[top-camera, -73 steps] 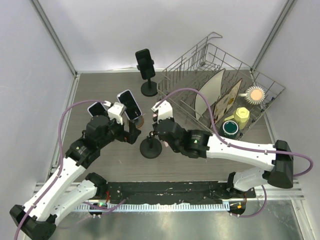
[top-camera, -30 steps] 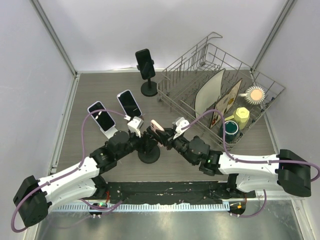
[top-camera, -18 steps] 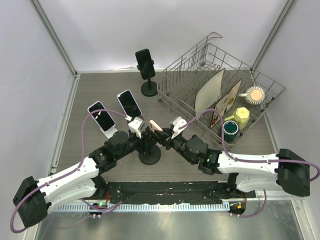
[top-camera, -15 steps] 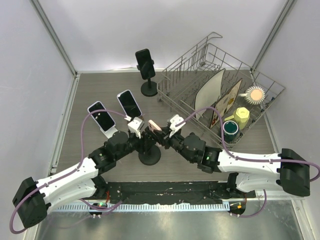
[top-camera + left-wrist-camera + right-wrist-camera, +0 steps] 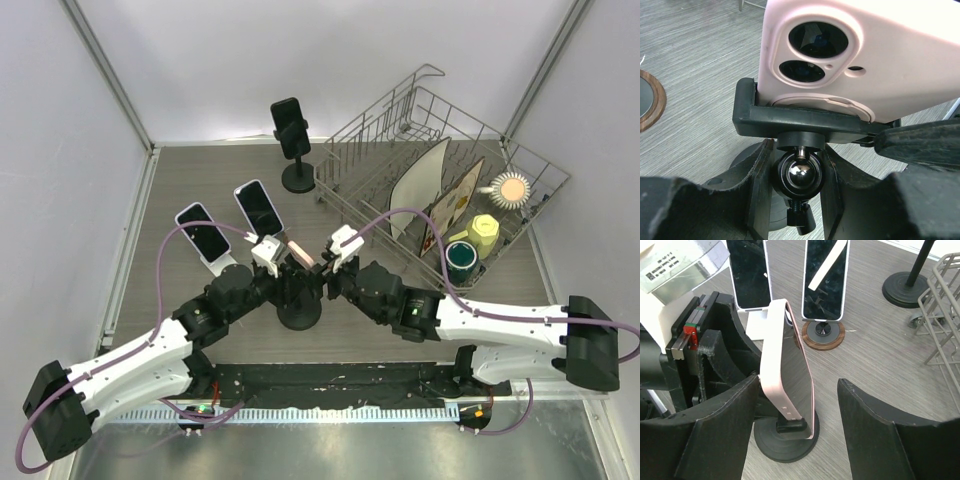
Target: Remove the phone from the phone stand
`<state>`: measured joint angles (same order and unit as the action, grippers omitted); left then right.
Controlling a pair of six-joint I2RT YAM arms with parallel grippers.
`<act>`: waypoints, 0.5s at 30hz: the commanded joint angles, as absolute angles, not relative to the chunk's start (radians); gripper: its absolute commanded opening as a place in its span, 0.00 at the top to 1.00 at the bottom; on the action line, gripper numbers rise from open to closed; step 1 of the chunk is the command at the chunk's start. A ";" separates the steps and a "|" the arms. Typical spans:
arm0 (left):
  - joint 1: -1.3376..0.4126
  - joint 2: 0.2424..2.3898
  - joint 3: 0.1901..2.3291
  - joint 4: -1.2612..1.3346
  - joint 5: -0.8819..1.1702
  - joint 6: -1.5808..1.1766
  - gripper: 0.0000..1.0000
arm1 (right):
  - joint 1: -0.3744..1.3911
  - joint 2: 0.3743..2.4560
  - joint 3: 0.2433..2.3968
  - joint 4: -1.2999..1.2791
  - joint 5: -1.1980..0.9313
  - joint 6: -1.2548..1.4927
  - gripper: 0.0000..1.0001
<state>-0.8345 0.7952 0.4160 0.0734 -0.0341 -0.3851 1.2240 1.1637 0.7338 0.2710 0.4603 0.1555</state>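
Note:
Next, I centre my right gripper over the phone's pink edge [image 5: 773,357] before closing on both sides of the phone, because the phone [image 5: 797,371] slants close to one finger of that open gripper.
A phone in a pink case [image 5: 298,250] stands in the clamp of a black phone stand [image 5: 299,313] near the table's middle. In the left wrist view the phone's [image 5: 860,55] camera back faces me above the stand's clamp [image 5: 805,122]. My left gripper [image 5: 799,186] is shut on the stand's ball joint [image 5: 801,172] below the clamp. My right gripper [image 5: 799,402] is open around the phone [image 5: 790,370]. Its left finger [image 5: 735,415] is close behind the phone's back and its right finger [image 5: 875,415] stands apart from the screen.
Two more phones [image 5: 204,233] [image 5: 259,207] lean on stands at the left. A black phone on a tall stand [image 5: 290,128] is at the back. A wire dish rack [image 5: 430,110] with plates and cups fills the right side.
My right gripper has opened and let go of the phone. My left gripper has closed in on the stand's ball joint. The phone is still in the clamp.

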 commanded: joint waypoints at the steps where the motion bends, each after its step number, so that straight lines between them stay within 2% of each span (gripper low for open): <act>1: -0.828 0.782 0.410 0.074 -0.038 -0.408 1.00 | 1.227 1.187 0.769 0.342 0.506 0.112 0.30; 8: -0.830 0.788 0.410 0.074 -0.020 -0.419 1.00 | 1.227 1.232 0.732 0.511 0.506 0.035 0.29; 15: -0.834 0.788 0.403 0.071 -0.015 -0.423 1.00 | 1.229 1.304 0.755 0.589 0.508 -0.029 0.37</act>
<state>-0.8349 0.7952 0.4145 0.0746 -0.0284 -0.3859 1.2240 1.2663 0.7353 0.4820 0.4847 0.0319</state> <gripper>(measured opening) 0.397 0.656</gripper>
